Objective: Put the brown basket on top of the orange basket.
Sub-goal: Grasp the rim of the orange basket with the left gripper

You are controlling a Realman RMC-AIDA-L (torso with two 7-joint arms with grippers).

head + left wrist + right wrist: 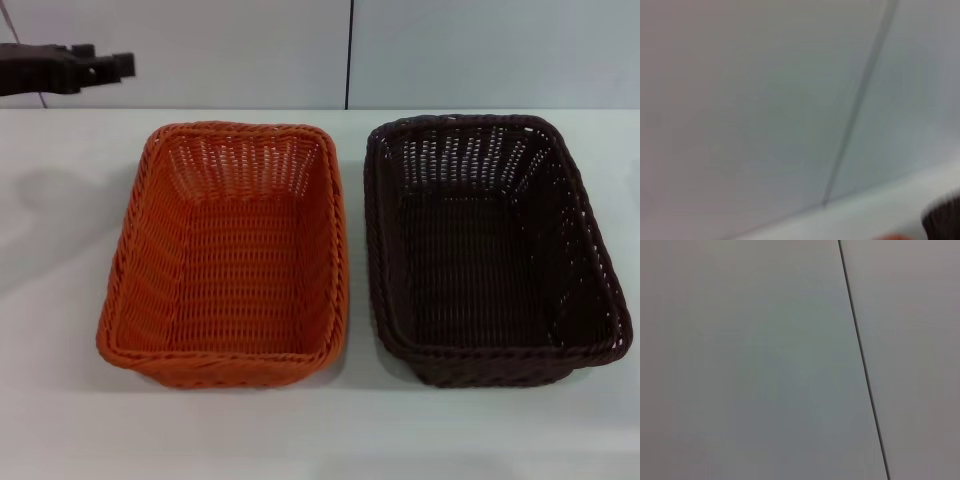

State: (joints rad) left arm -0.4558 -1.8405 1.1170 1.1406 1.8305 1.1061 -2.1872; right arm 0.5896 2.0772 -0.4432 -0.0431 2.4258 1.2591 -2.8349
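The orange basket's outer rim is clear beside open table, so my left gripper should continue to go down toward that rim until its fingers are on both sides of it, and then close.
The orange basket sits on the white table, left of centre in the head view. The brown basket sits right beside it on the right, parallel to it, with a narrow gap between their rims. Both baskets are upright and hold nothing. My left gripper hangs at the far left, above the table's back edge and well away from both baskets. It holds nothing. My right gripper is out of view. The right wrist view shows only the wall. The left wrist view shows the wall and a blurred dark shape in one corner.
The white table has bare surface left of the orange basket and in front of both baskets. A pale wall with a dark vertical seam runs behind the table.
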